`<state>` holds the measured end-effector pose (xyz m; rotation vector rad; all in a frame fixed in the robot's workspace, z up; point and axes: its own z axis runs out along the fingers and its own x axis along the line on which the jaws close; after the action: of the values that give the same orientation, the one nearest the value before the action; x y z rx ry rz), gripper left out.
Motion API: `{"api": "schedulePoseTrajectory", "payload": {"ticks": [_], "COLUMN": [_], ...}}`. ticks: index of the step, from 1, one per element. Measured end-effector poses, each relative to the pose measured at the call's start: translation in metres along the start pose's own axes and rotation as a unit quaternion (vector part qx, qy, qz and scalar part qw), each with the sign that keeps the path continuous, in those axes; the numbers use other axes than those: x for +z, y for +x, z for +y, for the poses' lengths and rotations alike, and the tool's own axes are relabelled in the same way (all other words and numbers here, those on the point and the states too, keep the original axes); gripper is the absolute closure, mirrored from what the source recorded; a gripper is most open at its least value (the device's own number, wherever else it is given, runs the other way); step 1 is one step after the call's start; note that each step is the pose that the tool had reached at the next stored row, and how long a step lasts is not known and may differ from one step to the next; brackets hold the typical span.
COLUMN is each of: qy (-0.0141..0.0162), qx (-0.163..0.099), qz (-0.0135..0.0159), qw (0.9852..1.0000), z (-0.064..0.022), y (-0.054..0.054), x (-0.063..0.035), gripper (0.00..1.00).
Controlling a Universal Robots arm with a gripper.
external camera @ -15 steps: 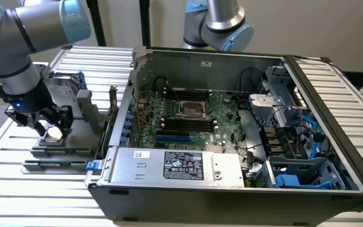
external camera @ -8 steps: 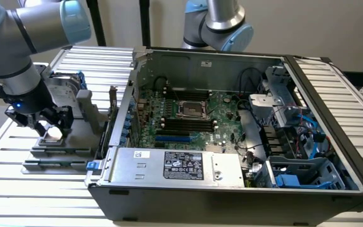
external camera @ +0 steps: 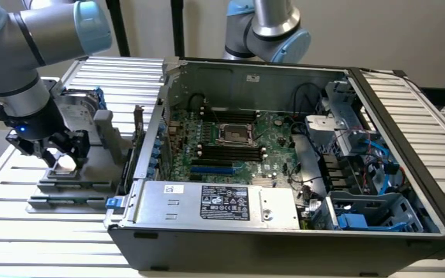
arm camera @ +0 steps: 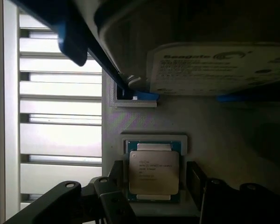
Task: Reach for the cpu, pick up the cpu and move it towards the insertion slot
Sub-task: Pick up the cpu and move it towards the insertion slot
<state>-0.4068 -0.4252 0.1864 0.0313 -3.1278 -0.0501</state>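
The cpu (arm camera: 154,171) will come loose right away when the robot's gripper lifts it, because the pale seat (arm camera: 154,137) only borders the cpu's edge and stays clear of the cpu's silver top.
The cpu (arm camera: 154,171), a flat square chip with a silver top, lies in a pale seat on a grey fixture (external camera: 72,188) at the exterior view's left, outside the computer case. My gripper (arm camera: 155,181) is low over it and open, with one dark finger (arm camera: 116,175) on one side of the chip and the other finger (arm camera: 196,179) on the opposite side, each a little apart from it. In the exterior view the gripper (external camera: 62,157) stands right above the cpu (external camera: 65,167). The insertion slot (external camera: 235,133) sits on the green motherboard (external camera: 278,152) inside the case.
A silver hard drive (arm camera: 214,65) in a blue frame stands just beyond the cpu on the same fixture. The open case wall (external camera: 141,150) rises between the fixture and the motherboard. A second arm (external camera: 265,29) hangs behind the case. A power supply (external camera: 207,202) lies at the case front.
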Motion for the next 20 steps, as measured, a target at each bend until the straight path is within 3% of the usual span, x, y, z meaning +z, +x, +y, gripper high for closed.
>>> {"api": "schedulePoseTrajectory", "payload": {"ticks": [6, 8, 9, 13, 20], "qy": [0.0016, 0.0023, 0.0027, 0.0040, 0.0041], "qx": [0.000, 0.000, 0.000, 0.000, 0.000], "qz": [0.0000, 0.0001, 0.0001, 0.0000, 0.0000], "qw": [1.0000, 1.0000, 1.0000, 1.0000, 1.0000], "z": [0.0002, 0.0002, 0.0003, 0.0004, 0.0006], "y": [0.0007, 0.0008, 0.0009, 0.0008, 0.0008], "x": [0.0003, 0.0002, 0.0002, 0.0004, -0.0019], "gripper": [0.35, 0.36, 0.44, 0.44, 0.45]}}
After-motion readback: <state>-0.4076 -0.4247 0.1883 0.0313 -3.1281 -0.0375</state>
